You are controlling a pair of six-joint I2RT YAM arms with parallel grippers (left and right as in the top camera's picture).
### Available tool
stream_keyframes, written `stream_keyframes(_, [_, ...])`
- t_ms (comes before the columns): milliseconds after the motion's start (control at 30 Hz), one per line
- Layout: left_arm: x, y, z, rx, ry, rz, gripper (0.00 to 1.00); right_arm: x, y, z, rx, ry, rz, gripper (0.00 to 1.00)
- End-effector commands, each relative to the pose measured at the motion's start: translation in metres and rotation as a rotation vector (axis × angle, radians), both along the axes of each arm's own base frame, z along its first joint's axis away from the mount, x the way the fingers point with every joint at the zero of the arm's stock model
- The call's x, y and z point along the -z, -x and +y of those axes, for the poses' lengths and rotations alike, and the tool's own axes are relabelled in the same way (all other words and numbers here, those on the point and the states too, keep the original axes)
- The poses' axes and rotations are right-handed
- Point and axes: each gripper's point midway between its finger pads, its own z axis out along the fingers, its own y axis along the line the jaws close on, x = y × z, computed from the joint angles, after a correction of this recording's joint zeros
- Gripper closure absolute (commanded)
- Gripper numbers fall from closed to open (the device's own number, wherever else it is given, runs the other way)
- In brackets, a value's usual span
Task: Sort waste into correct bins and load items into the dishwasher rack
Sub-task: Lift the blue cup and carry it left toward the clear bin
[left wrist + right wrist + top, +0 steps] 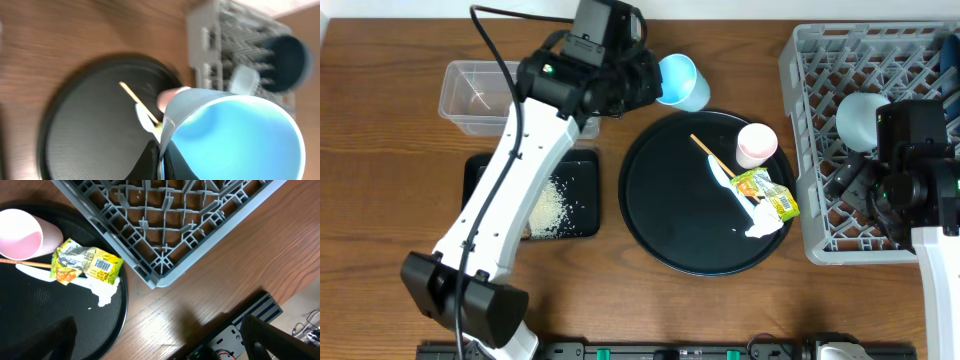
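Note:
My left gripper is holding the light-blue cup (682, 80) on the other side of the tray from the grey dishwasher rack. So my open right gripper should grab the cup by its base (699, 100).
My left gripper (655, 80) (161, 162) is shut on the rim of the small light-blue cup (682, 82) (235, 135), held above the table behind the round black tray. On that tray the pink cup (756, 145) (22, 235) stands upright beside the crumpled yellow-green wrapper (767, 190) (87, 262) and a white tissue (762, 224) (104, 294). Rice (552, 208) lies in the shallow black bin (480, 175). The clear tub (470, 95) sits behind it. A pale bowl (860, 118) stands in the grey dishwasher rack (820, 150) (165, 230). My right gripper (165, 340) hangs open by the rack's front corner, holding nothing.
The round black tray (670, 220) also carries a thin wooden stick (710, 153) and a white plastic spoon. My right arm (912, 175) covers the rack's front right part. A dark rail (250, 325) runs along the table's front edge.

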Motion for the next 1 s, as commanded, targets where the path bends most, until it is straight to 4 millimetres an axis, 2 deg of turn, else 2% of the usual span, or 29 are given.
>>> stream_keyframes(0, [-0.021, 0.022, -0.017, 0.195, 0.175, 0.023, 0.94, -0.001, 0.001, -0.004, 0.023, 0.007, -0.005, 0.01])
stream_keyframes(233, [-0.043, 0.04, -0.024, 0.367, 0.326, 0.007, 0.94, -0.001, 0.001, -0.004, 0.023, 0.007, -0.005, 0.01])
stream_keyframes(367, [-0.042, 0.045, -0.03, 0.41, 0.321, -0.015, 0.94, -0.001, 0.001, -0.004, 0.023, 0.007, -0.005, 0.01])
stream_keyframes(467, [-0.034, 0.047, -0.034, 0.419, 0.311, -0.005, 0.94, -0.001, 0.001, -0.004, 0.023, 0.007, -0.005, 0.01])
stream_keyframes(733, [0.01, 0.028, -0.036, 0.356, 0.271, 0.043, 0.94, -0.001, 0.001, -0.004, 0.023, 0.007, -0.005, 0.01])
stream_keyframes(967, [0.024, 0.007, -0.043, 0.282, 0.338, 0.027, 0.94, -0.001, 0.0, -0.002, 0.021, -0.001, -0.005, 0.01])
